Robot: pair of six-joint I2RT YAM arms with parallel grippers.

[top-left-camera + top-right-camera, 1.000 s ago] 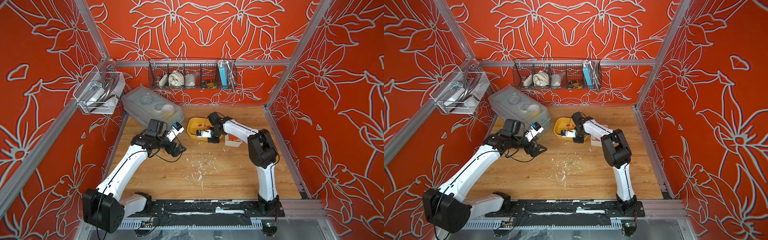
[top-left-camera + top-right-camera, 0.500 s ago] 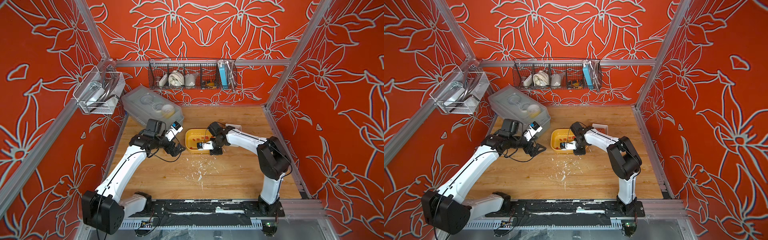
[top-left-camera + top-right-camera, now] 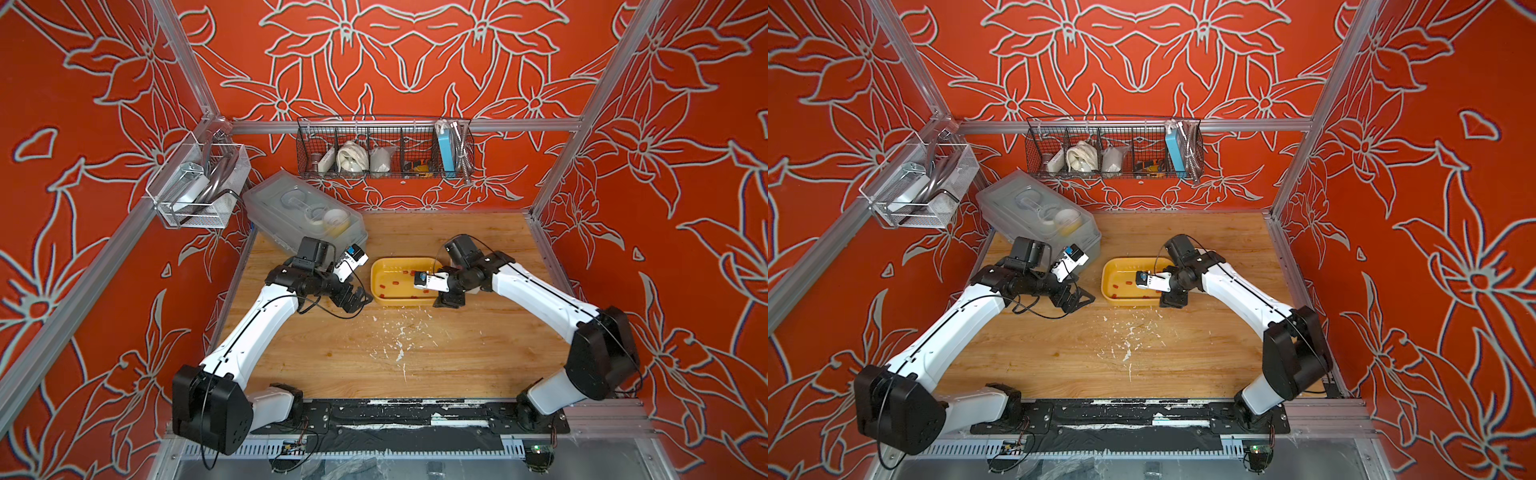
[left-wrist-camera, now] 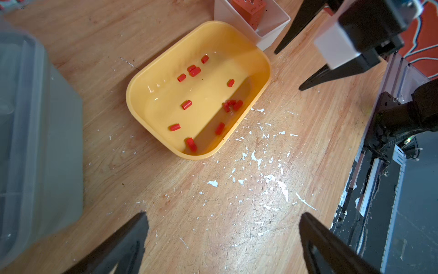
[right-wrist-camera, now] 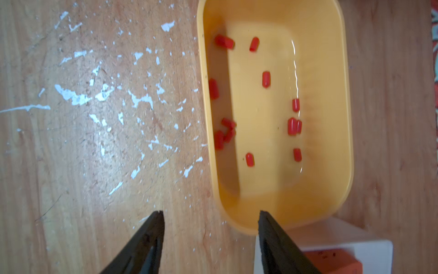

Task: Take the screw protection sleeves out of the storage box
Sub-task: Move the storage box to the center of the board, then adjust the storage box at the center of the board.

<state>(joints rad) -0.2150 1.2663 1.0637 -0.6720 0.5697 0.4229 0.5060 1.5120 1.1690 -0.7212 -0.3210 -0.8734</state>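
Red sleeves are spread across the box's bottom [image 3: 397, 282], and the robot's right gripper should move away while its left gripper reaches over to the box [image 3: 403, 302] to shift it a little nearer the robot.
The yellow storage box [image 3: 376, 286] [image 3: 1107, 286] lies on the wooden table between my two arms. Several small red screw protection sleeves [image 4: 186, 104] [image 5: 266, 79] [image 3: 395, 284] lie scattered on its floor. My right gripper [image 3: 446, 298] [image 3: 1173, 300] [image 5: 210, 212] [image 4: 287, 70] is open at the box's right front corner. One finger stands over that corner's rim, the other over bare wood. My left gripper [image 3: 353, 300] [image 3: 1077, 300] [image 4: 222, 214] hangs wide open over the table, just left of the box, with nothing in it.
A small white bin [image 4: 272, 28] [image 5: 355, 242] holding an orange block touches the box's far right corner, under my right wrist. A large clear lidded box [image 3: 303, 216] [image 4: 35, 142] fills the back left. White flecks [image 3: 399, 332] mark the wood in front. A wire basket [image 3: 384, 149] hangs on the back wall.
My right arm drew the storage box toward the table's front, then its jaws opened off the rim. The left arm has hardly moved.
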